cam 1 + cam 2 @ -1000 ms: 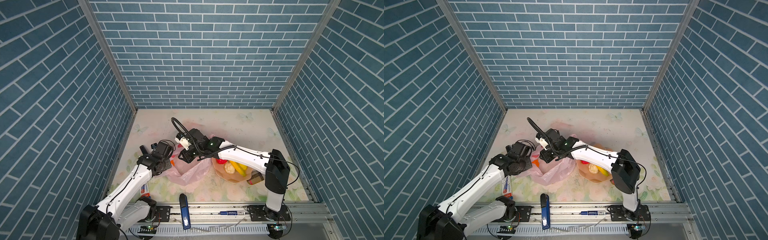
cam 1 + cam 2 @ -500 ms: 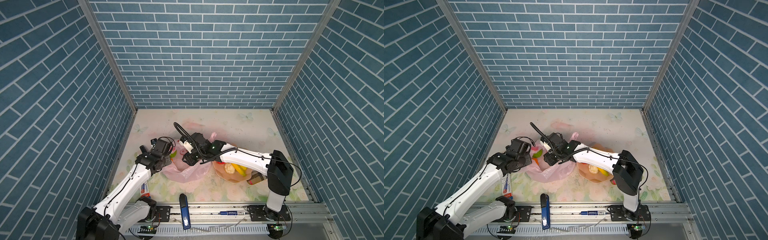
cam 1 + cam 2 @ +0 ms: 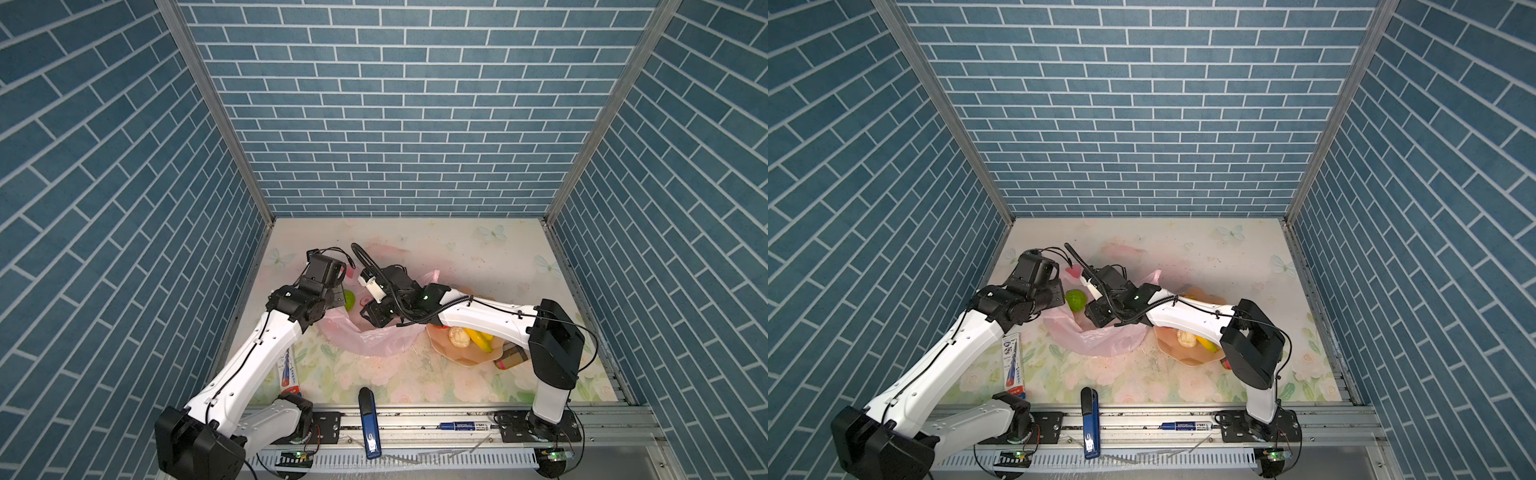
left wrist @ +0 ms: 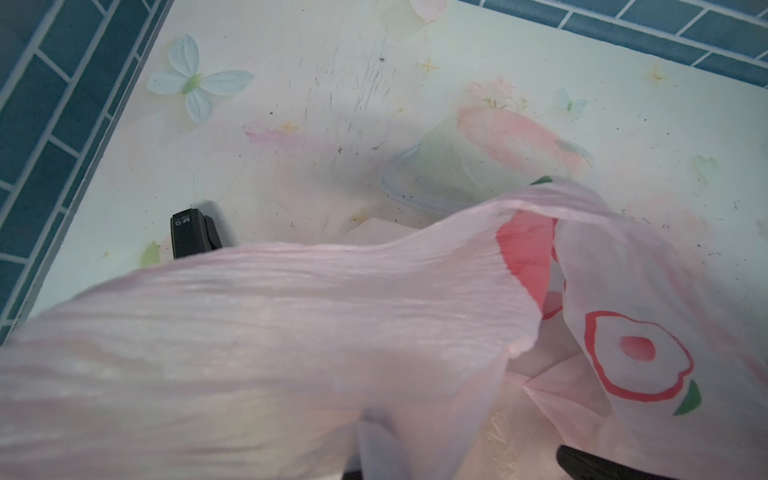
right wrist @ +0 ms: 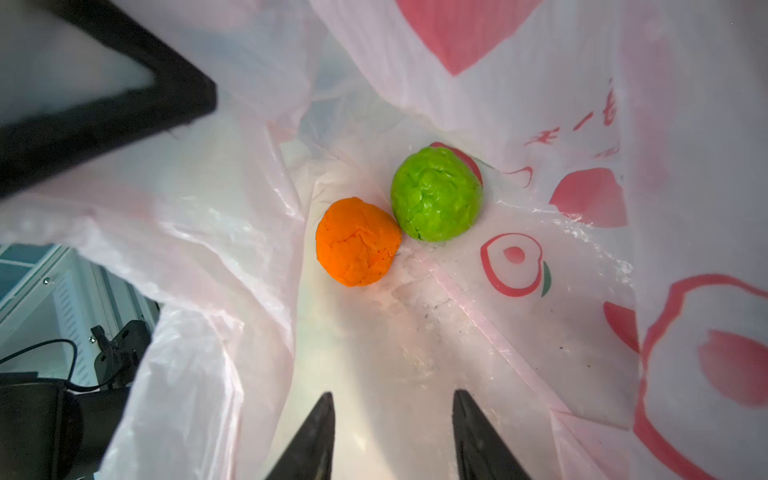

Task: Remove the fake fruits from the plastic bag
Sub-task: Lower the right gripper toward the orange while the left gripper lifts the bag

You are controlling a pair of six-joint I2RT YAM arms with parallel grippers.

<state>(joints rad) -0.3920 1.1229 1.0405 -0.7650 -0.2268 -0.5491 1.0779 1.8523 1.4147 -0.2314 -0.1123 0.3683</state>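
The bag's edge sits in my left gripper close beside the green ball (image 3: 1076, 300), so next I pull that edge toward the front (image 3: 1057, 329) before my right gripper reaches deeper.
The pink plastic bag (image 3: 374, 338) lies left of centre with its mouth pulled open. My left gripper (image 3: 336, 291) is shut on the bag's edge and holds it up; bag film (image 4: 291, 332) hides its jaws in the left wrist view. My right gripper (image 5: 392, 395) is open and empty, reaching into the bag mouth, a little short of the fruits. An orange ball (image 5: 356, 242) and a green ball (image 5: 436, 193) touch each other on the bag's bottom. Both top views show the green ball (image 3: 350, 300) (image 3: 1076, 300). A cream ball (image 3: 459, 336) and a banana (image 3: 480, 340) lie on the peach plate (image 3: 469, 357).
A blue stapler (image 3: 369, 424) lies at the front edge and a long printed packet (image 3: 289, 372) beside the left arm. A brown jar (image 3: 513, 357) lies by the plate, partly under my right arm. A small black block (image 4: 191, 232) sits on the mat near the left wall.
My left gripper lifted the bag's edge up and toward the back, opening the mouth and exposing the green ball. My right gripper opened wider and moved slightly down.
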